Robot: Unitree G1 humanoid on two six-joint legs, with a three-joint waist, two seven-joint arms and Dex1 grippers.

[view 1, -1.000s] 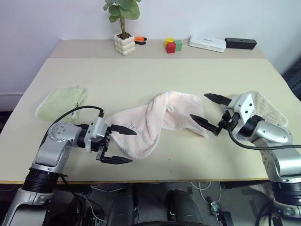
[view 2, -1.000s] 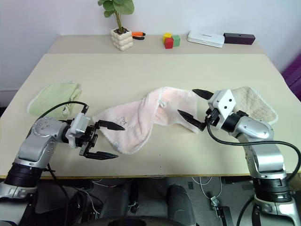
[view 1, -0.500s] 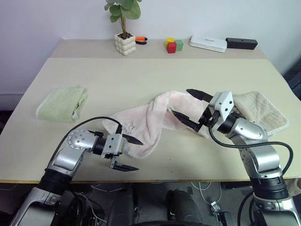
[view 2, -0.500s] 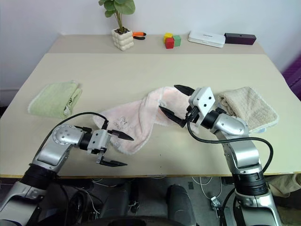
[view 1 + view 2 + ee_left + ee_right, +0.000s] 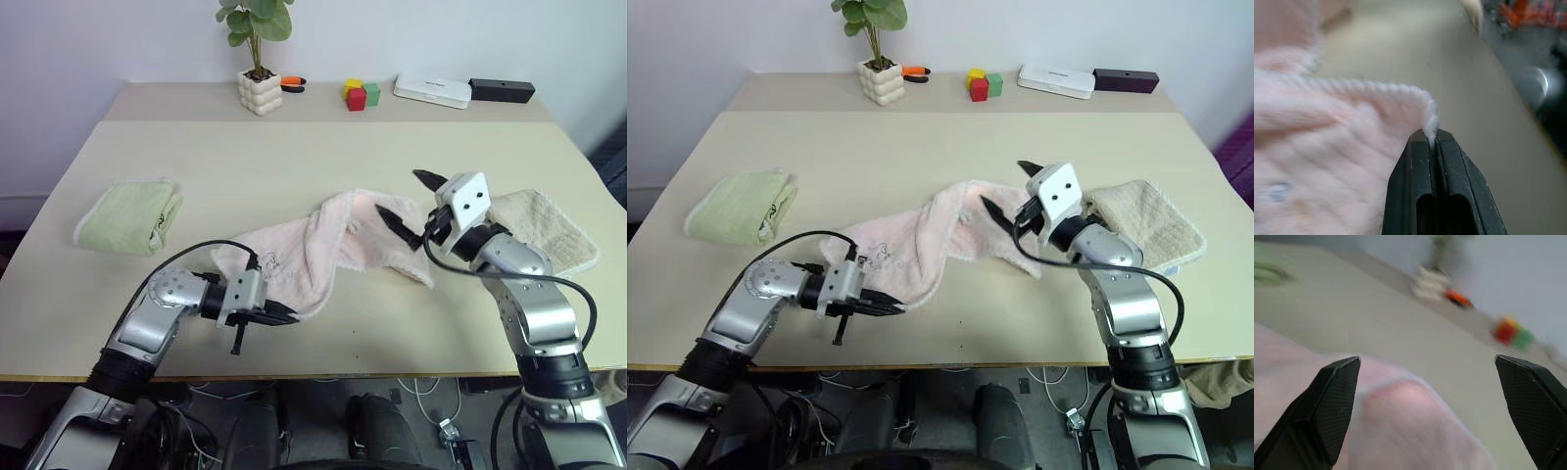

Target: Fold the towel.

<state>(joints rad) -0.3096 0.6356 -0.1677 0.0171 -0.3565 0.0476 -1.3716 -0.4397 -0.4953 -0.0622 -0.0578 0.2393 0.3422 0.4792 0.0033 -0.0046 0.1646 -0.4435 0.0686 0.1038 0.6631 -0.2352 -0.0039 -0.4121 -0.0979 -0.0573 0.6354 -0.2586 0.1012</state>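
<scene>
My left gripper has the pale pink towel (image 5: 294,264) by a corner, and loose ridges (image 5: 323,233) bunch across the towel's middle. The towel will straighten into a long, flat strip when I grip it with my right gripper too and pull it.
The pale pink towel (image 5: 313,250) lies crumpled and partly twisted across the middle of the table, with a small dark print (image 5: 266,262) near its front left corner. My left gripper (image 5: 289,315) is low at that front edge, shut on the towel's hem. The left wrist view shows its black fingers (image 5: 1420,161) pressed together on the pink hem (image 5: 1429,126). My right gripper (image 5: 399,192) hovers open just above the towel's right part, with nothing between its fingers (image 5: 1334,406).
A folded light green towel (image 5: 127,217) lies at the left. A beige towel (image 5: 549,230) lies at the right, under my right forearm. Along the back stand a potted plant (image 5: 260,91), coloured blocks (image 5: 361,94), a white box (image 5: 432,90) and a black box (image 5: 502,90).
My left gripper has gone from wide open to shut on the towel's front hem. My right gripper, still open, has swung further over the towel's right part.
</scene>
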